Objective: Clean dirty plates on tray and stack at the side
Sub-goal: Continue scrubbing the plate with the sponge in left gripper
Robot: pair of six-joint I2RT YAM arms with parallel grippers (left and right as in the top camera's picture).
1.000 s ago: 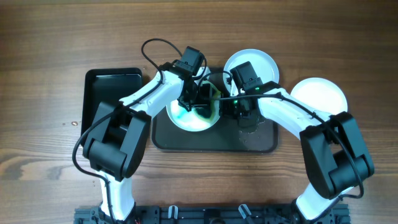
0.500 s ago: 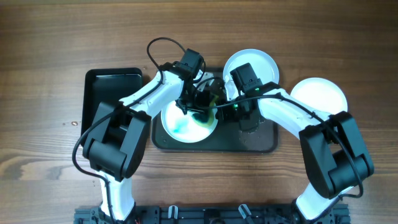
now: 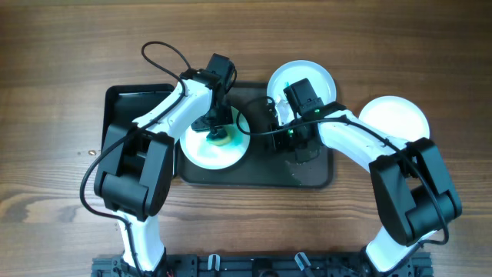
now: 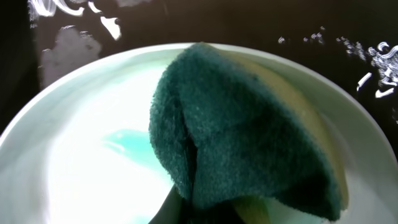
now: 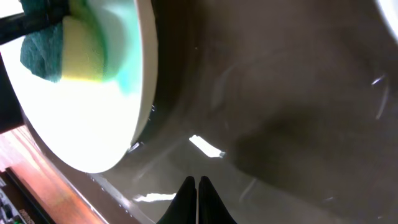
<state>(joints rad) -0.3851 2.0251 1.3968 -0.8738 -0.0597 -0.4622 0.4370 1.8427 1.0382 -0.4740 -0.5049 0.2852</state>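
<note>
The pale plate (image 3: 207, 155) is lying loose beneath the sponge, and my right gripper is closed next to it, so next my right gripper opens and grips the plate's rim (image 3: 247, 139).
A pale plate (image 3: 201, 154) lies on the left part of the large dark tray (image 3: 307, 173). My left gripper (image 3: 217, 129) is shut on a green-and-yellow sponge (image 3: 220, 138) and presses it onto this plate. In the left wrist view the sponge (image 4: 242, 124) covers much of the plate (image 4: 68, 162), beside a teal streak (image 4: 127, 143). My right gripper (image 3: 297, 148) is shut and empty, its tips (image 5: 198, 199) just above the tray floor (image 5: 286, 124), with the plate (image 5: 81, 118) to its left. A second plate (image 3: 307, 77) lies at the tray's far edge. A white plate (image 3: 393, 117) lies on the table to the right.
A smaller narrow black tray (image 3: 127, 115) lies left of the large tray, partly under my left arm. Both arms meet over the large tray. Wooden table surrounds everything. The left arm's cable loops above the trays.
My left gripper has moved left with the sponge. The plate under it and the large tray have slid left. The teal smear on the plate has shrunk. My right gripper stays put.
</note>
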